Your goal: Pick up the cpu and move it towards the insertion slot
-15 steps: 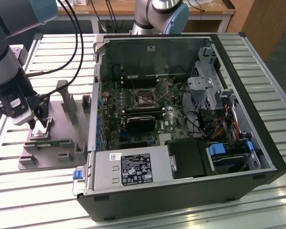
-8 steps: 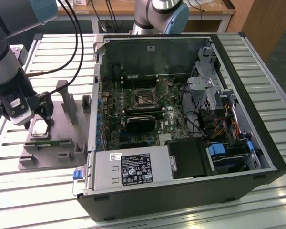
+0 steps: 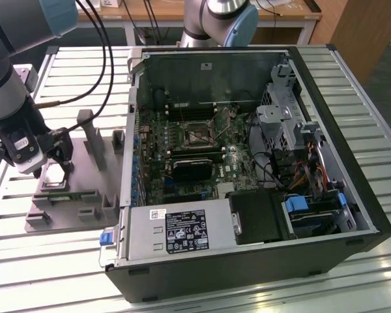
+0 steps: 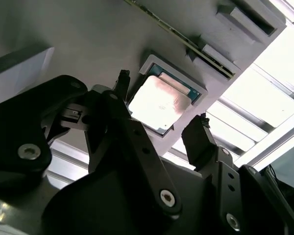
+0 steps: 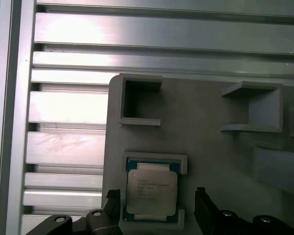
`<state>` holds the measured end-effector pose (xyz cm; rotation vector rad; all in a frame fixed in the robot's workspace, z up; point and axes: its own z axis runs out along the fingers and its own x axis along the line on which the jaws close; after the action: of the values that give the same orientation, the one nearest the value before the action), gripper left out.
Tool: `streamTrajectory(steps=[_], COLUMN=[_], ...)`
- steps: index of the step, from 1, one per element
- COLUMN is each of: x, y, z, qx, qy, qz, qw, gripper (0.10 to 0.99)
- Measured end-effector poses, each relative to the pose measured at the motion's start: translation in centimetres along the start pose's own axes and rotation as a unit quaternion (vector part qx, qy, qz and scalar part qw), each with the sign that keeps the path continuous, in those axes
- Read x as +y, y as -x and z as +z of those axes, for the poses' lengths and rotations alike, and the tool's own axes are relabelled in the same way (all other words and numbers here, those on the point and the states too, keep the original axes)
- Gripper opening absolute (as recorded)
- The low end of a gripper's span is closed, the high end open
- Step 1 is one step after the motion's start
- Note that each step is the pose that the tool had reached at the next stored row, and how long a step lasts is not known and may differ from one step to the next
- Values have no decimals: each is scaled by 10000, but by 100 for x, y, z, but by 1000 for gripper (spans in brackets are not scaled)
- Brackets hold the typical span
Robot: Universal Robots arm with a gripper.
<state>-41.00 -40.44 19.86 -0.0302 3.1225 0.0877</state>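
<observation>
The blue rim [image 5: 174, 167] is lying uncovered inside the holder, so I expect the cpu [image 5: 152, 192] to come loose and leave the holder behind when I lift the cpu.
The cpu [image 3: 53, 177] lies flat in a pale square holder on the grey fixture plate [image 3: 85, 147], at the exterior view's left, outside the computer case. Its shiny silver top shows in both wrist views [image 4: 159, 100] [image 5: 151, 192]. My gripper [image 3: 53, 168] hangs just above it and is open [image 4: 161, 101] [image 5: 157, 195]. One black fingertip [image 4: 121, 79] stands on each side of the chip, clear of its edges. The insertion slot [image 3: 197, 134] is the square silvery socket with a dark centre on the green board inside the case.
The open black computer case [image 3: 326, 195] fills the exterior view's right, with cables, a drive cage and a power supply [image 3: 176, 229]. The fixture plate carries upright grey blocks [image 3: 91, 137] and a thin memory stick [image 3: 57, 197]. A second arm [image 3: 218, 19] stands behind the case on the slatted metal table [image 3: 72, 72].
</observation>
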Motion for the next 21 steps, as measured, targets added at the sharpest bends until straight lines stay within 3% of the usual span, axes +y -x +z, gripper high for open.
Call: streamTrajectory(steps=[8, 21], x=[4, 32], y=[-9, -8], z=[119, 138], qx=[0, 1], qy=[0, 1], qz=[0, 0], qw=[10000, 10000], gripper=[706, 706])
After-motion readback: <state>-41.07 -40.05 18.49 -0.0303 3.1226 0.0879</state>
